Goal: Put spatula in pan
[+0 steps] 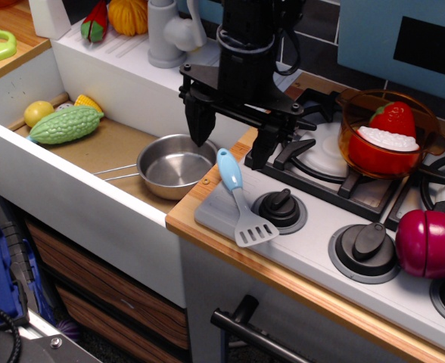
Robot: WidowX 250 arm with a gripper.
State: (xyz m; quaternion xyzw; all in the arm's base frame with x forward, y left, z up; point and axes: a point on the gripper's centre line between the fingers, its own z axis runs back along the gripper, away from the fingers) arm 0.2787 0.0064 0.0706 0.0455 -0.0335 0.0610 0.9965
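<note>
The spatula seems longer than the pan [177, 165] is wide, so its grey slotted blade [256, 229] will poke out past the pan's rim when I put the spatula down in it.
The spatula [240, 200] has a light blue handle and a grey slotted blade. It lies on the stove top [211, 214] at its front left corner, handle pointing toward the back. The shiny steel pan [175, 166] sits in the sink just left of the spatula, its wire handle pointing left. My gripper [230, 138] hangs open just above and behind the spatula's handle end, one finger over the pan's right rim and the other over the stove edge. It holds nothing.
An orange see-through pot [385, 134] with toy food stands on the stove at the right. Black knobs [281, 207] and a purple toy vegetable [431, 243] line the front panel. A green gourd [65, 125], a lemon and corn lie in the sink's far left. A faucet [169, 32] stands behind.
</note>
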